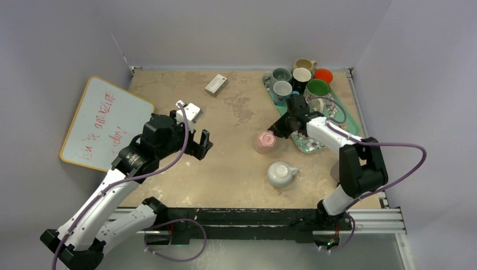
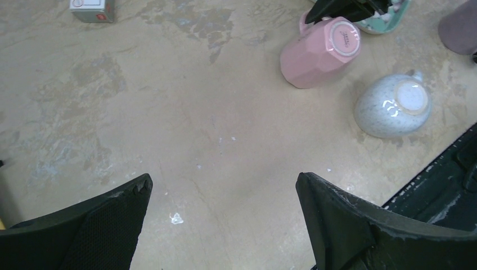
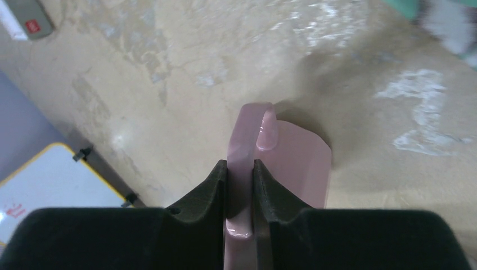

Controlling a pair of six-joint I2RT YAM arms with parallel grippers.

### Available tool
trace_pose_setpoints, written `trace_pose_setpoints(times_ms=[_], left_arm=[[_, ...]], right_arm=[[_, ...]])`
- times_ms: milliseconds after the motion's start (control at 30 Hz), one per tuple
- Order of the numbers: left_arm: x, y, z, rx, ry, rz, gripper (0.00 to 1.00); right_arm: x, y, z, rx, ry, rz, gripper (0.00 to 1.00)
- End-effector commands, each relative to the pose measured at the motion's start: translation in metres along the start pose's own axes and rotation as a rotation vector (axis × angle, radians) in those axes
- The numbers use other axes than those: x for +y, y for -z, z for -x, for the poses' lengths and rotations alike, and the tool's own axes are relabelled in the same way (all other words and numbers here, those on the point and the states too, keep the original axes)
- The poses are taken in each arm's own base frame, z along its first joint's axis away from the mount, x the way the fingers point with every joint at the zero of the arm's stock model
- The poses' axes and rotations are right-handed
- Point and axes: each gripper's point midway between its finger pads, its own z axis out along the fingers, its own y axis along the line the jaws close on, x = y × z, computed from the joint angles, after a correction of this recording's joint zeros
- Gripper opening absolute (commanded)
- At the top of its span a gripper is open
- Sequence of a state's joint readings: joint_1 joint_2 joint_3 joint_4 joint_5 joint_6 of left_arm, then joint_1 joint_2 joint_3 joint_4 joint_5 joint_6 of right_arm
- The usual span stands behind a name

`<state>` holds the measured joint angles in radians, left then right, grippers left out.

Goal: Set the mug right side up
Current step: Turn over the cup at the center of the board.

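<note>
The pink mug's base [image 1: 267, 139] points up in my right gripper, so I need to turn the mug rim up and hand its handle [image 3: 245, 130] over to my left gripper.
A pink mug [image 1: 263, 142] is held up above mid-table, tipped with its base [image 2: 344, 37] facing up and toward the near side. My right gripper [image 1: 277, 128] is shut on the mug's handle [image 3: 253, 126]. In the right wrist view both pads press the pink loop, with the mug body [image 3: 298, 163] beyond my right gripper [image 3: 241, 166]. My left gripper [image 1: 203, 143] hovers to the left of the mug, open, and nothing lies between the fingers of my left gripper [image 2: 224, 183]. A speckled white mug [image 1: 281, 174] sits upside down nearer the front, seen as the white mug [image 2: 391, 107] from the left wrist.
A teal tray [image 1: 269, 90] at the back right carries several upright mugs. A whiteboard [image 1: 104, 121] leans at the left edge. A small white box [image 1: 216, 84] lies at the back. A purple object [image 2: 458, 28] stands near the tray.
</note>
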<state>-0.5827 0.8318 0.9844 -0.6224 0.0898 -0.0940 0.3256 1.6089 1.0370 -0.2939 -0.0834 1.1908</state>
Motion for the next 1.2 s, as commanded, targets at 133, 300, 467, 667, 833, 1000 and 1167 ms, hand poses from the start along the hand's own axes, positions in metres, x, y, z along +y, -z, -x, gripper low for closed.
trace_pose_setpoints(times_ms=[133,300,467,667,833,1000,1167], left_arm=[[0.037,0.007,0.005,0.010,0.044,0.223,1.00],[0.040,0.000,0.000,0.049,0.080,0.247,1.00],[0.043,-0.009,-0.002,0.075,0.175,0.279,0.99],[0.045,-0.016,-0.001,0.054,0.388,0.340,0.95],[0.031,-0.024,0.007,-0.007,0.590,0.293,0.89],[0.025,-0.026,0.015,-0.035,0.731,0.280,0.84],[0.016,-0.034,0.027,-0.037,0.739,0.218,0.79]], right_arm=[[0.061,0.017,-0.005,-0.015,0.233,0.272,0.00],[0.082,0.024,-0.010,-0.047,0.372,0.375,0.00],[0.101,0.034,-0.023,-0.078,0.517,0.489,0.00],[0.121,0.052,-0.039,-0.170,0.737,0.655,0.00],[0.126,0.063,-0.061,-0.209,0.996,0.776,0.00],[0.127,0.073,-0.084,-0.258,1.201,0.884,0.00],[0.124,0.083,-0.112,-0.320,1.396,0.991,0.00]])
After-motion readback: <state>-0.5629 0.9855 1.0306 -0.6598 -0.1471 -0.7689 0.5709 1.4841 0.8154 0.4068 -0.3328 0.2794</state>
